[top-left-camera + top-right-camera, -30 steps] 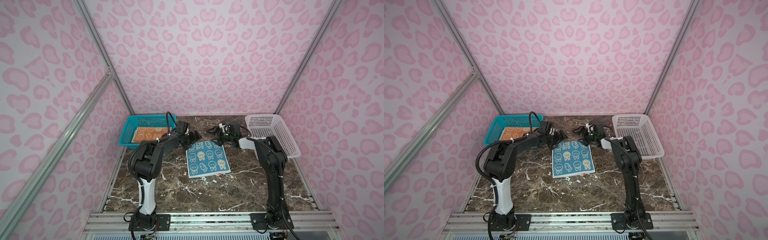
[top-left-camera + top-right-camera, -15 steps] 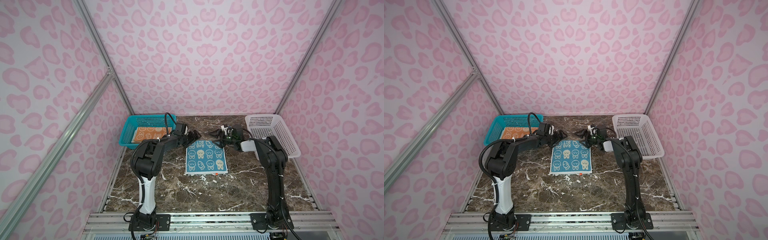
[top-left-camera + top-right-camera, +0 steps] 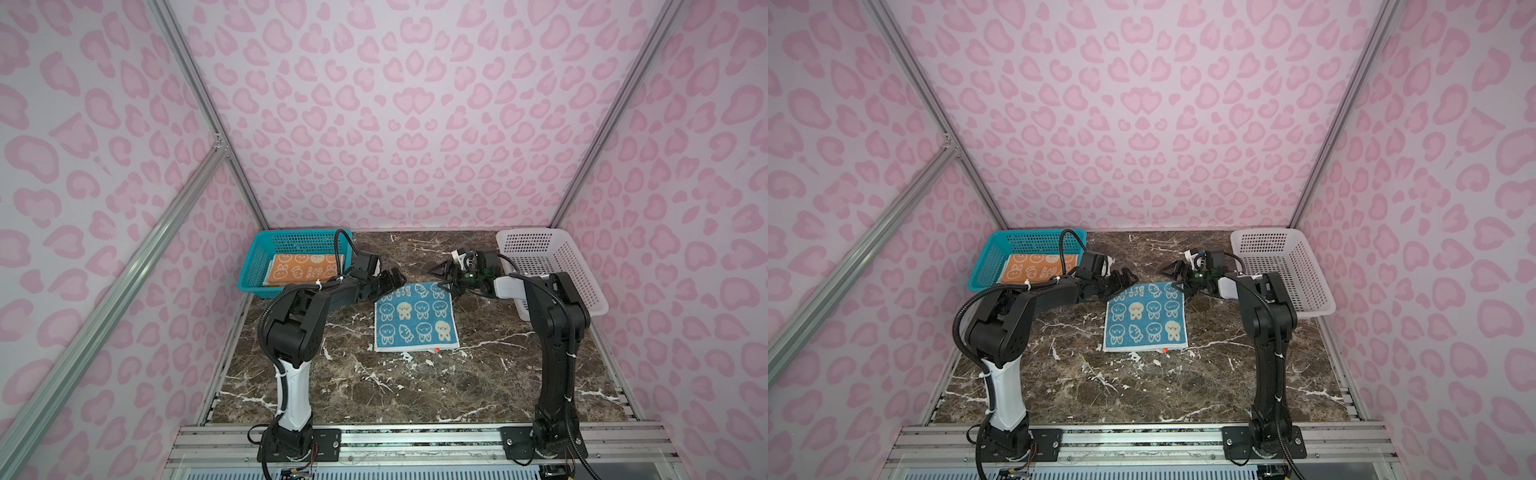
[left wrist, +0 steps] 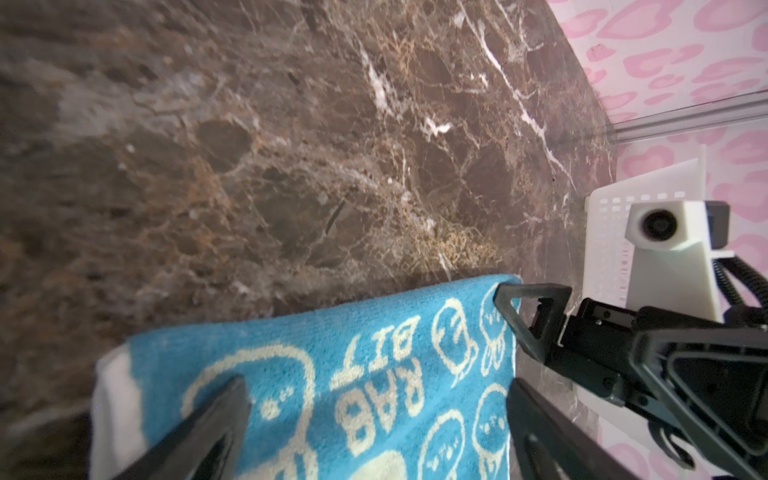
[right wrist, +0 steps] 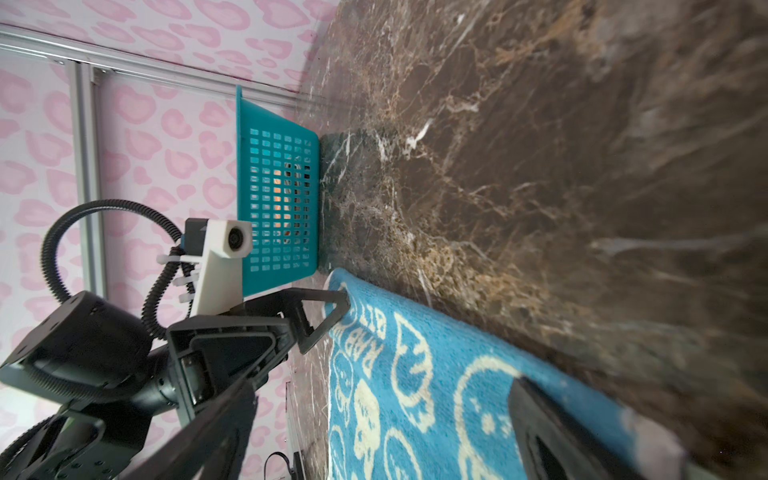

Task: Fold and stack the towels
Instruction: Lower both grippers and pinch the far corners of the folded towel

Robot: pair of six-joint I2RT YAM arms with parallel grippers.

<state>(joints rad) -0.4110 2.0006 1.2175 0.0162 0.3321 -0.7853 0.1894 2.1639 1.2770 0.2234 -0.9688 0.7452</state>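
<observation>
The fingers of the robot's left gripper straddle the rabbit print [image 4: 276, 396] inside the blue towel's far corner, so the left gripper should rise clear and take hold of the corner's white hem [image 4: 117, 372].
A blue towel [image 3: 415, 318] [image 3: 1146, 318] with cream rabbit faces lies flat, folded in half, mid-table. My left gripper [image 3: 392, 281] [image 3: 1127, 278] is low at its far left corner, open; in the left wrist view the left gripper [image 4: 374, 419] straddles the blue towel [image 4: 332, 374]. My right gripper [image 3: 442, 278] [image 3: 1175, 277] is at the far right corner, open, and the right wrist view shows the right gripper [image 5: 382, 428] over the blue towel [image 5: 415, 374]. Neither holds cloth. An orange towel [image 3: 303, 269] [image 3: 1038, 266] lies folded in the teal basket [image 3: 253, 266].
A white basket [image 3: 552, 266] [image 3: 1283, 266] stands at the back right, close behind my right arm. The teal basket [image 5: 278, 187] stands at the back left, beside my left wrist. Pink patterned walls close in the marble table [image 3: 415, 386] on three sides.
Both grippers have shifted nearer and lower, onto the blue towel's far corners. The towel lies slightly straighter than a second ago. Both stay open.
</observation>
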